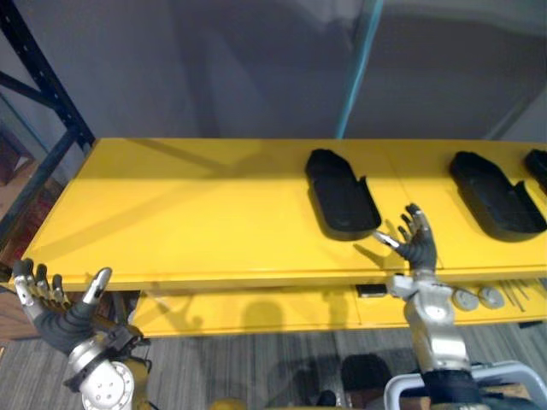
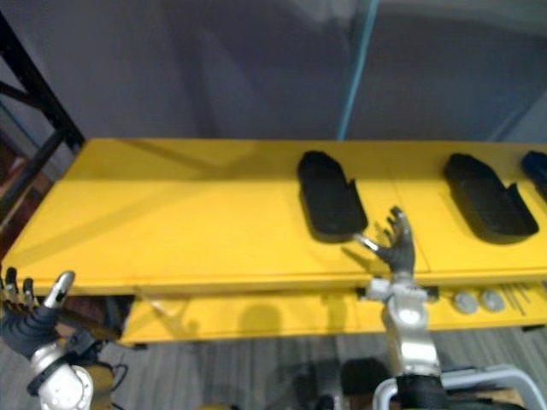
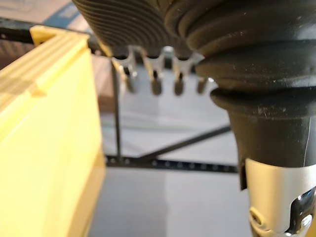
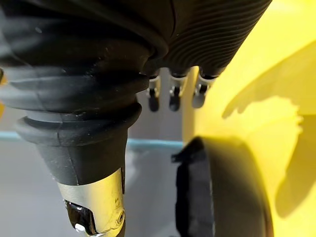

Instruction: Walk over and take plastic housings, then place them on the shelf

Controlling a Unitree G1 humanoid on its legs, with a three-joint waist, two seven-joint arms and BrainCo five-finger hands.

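I can see an open grey bin [image 1: 511, 376] next to the partly filled yellow shelf [image 1: 192, 209], so I should expect more black housings in the bin.
A black plastic housing [image 1: 341, 194] lies on the yellow shelf [image 1: 197, 213] near its middle. A second black housing [image 1: 496, 191] lies further right, and part of a third [image 1: 538, 165] shows at the right edge. My right hand [image 1: 418, 243] is raised at the shelf's front edge, just in front and to the right of the middle housing, fingers spread and holding nothing. In the right wrist view the housing [image 4: 207, 197] sits just past the fingers [image 4: 171, 95]. My left hand [image 1: 53, 310] is held open at the shelf's left front corner, just above the shelf's level, empty.
A dark blue rack upright with a diagonal brace [image 1: 38, 111] stands at the left. A teal pole [image 1: 359, 64] rises behind the shelf. A lower yellow level [image 1: 256, 312] holds small round metal parts [image 1: 477, 298] at the right. Grey floor lies below.
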